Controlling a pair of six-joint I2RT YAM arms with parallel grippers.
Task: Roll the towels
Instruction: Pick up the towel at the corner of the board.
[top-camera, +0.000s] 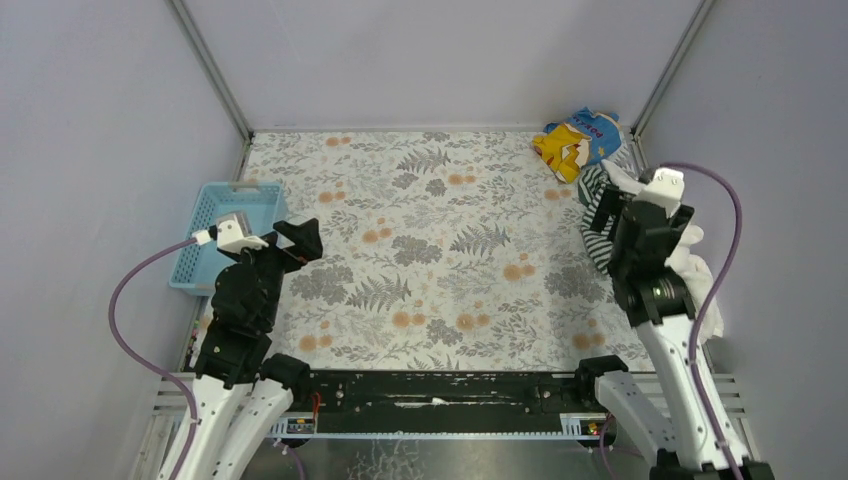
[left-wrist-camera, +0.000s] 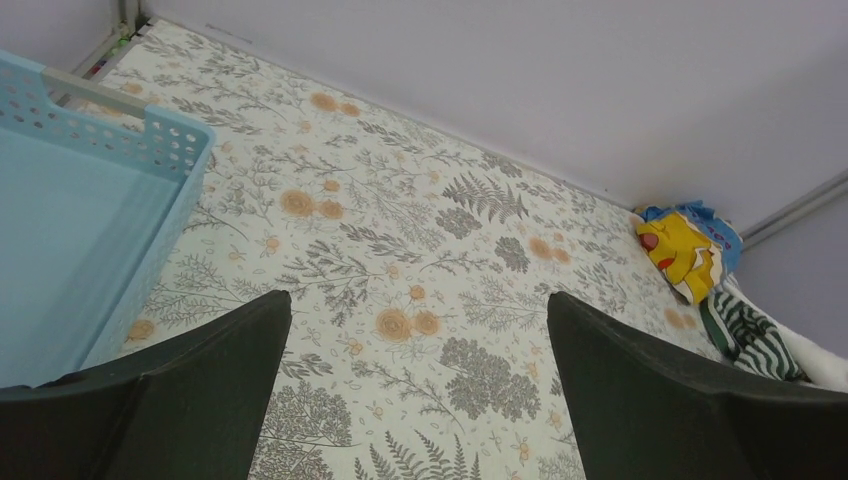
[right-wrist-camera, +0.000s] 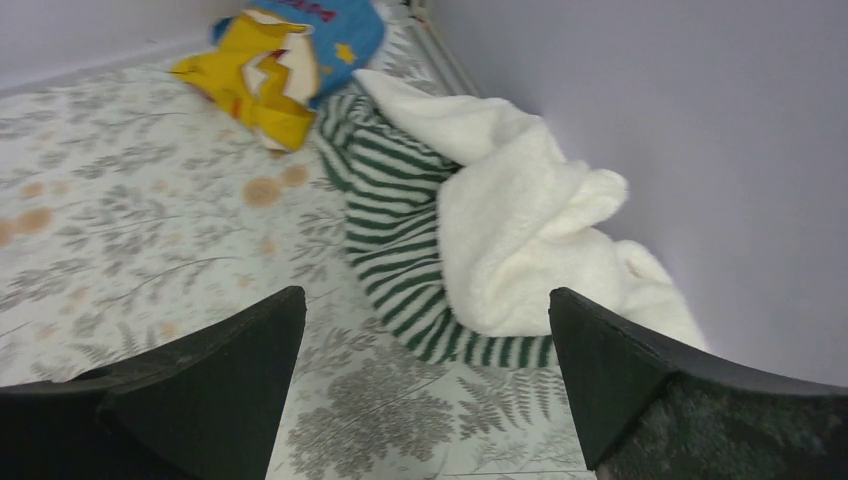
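Observation:
The striped towel's exposed side (top-camera: 595, 247) is clear of the white towel, so my right gripper should go down next until its fingers close on the striped folds (right-wrist-camera: 390, 220).
The striped towel (right-wrist-camera: 390, 230) lies crumpled at the table's right edge, partly under the plain white terry towel (right-wrist-camera: 520, 230), which is bunched against the right wall. In the top view the striped towel (top-camera: 597, 215) and the white towel (top-camera: 700, 275) show either side of my right arm. My right gripper (right-wrist-camera: 425, 345) is open and empty, held just short of the towels. My left gripper (left-wrist-camera: 415, 345) is open and empty over the left side of the table, next to the basket. It shows in the top view (top-camera: 297, 240), as does the right gripper (top-camera: 608, 215).
A light blue perforated basket (top-camera: 228, 232) stands at the left edge, empty (left-wrist-camera: 60, 230). A yellow-and-blue printed cloth (top-camera: 578, 140) lies in the far right corner, touching the striped towel. Grey walls close in the floral-patterned table (top-camera: 440, 250).

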